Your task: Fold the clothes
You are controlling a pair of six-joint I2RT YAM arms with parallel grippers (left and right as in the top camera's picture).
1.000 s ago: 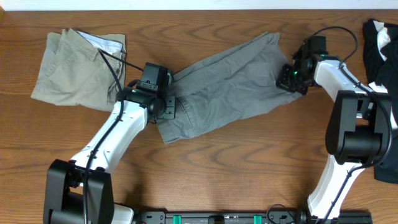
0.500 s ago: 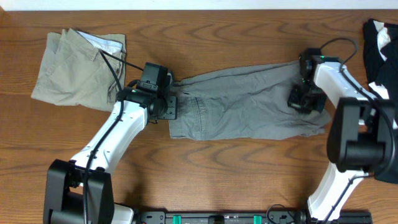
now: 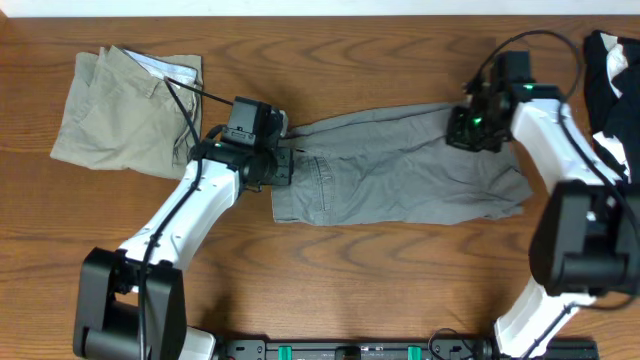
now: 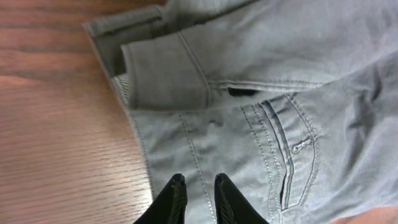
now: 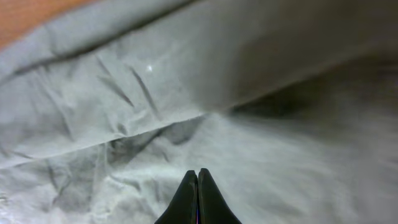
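Note:
My grippers should spread the shorts flat before folding them, because the grey shorts' waistband corner [image 4: 163,78] is folded over and there is a fold along the shorts' upper edge [image 3: 375,120].
The mid-grey shorts [image 3: 400,170] lie spread flat across the middle of the table, waistband to the left and legs to the right. My left gripper [image 3: 285,165] is over the waistband end. In the left wrist view its fingers [image 4: 198,182] are slightly apart and empty above the grey cloth [image 4: 261,62], beside a back pocket [image 4: 286,155] and a folded-over waistband corner. My right gripper [image 3: 462,128] is over the upper edge of the leg end. In the right wrist view its fingers [image 5: 198,174] are pressed together above the wrinkled grey cloth [image 5: 124,93], holding nothing.
Folded beige-khaki shorts [image 3: 125,105] lie at the back left. A black-and-white garment [image 3: 612,70] lies at the right edge. Bare wooden table [image 3: 380,280] shows in front of the grey shorts.
The right gripper swung the leg end down to the right, so the shorts went from slanted to lying level, then moved back up over their upper edge. The left gripper shifted slightly right.

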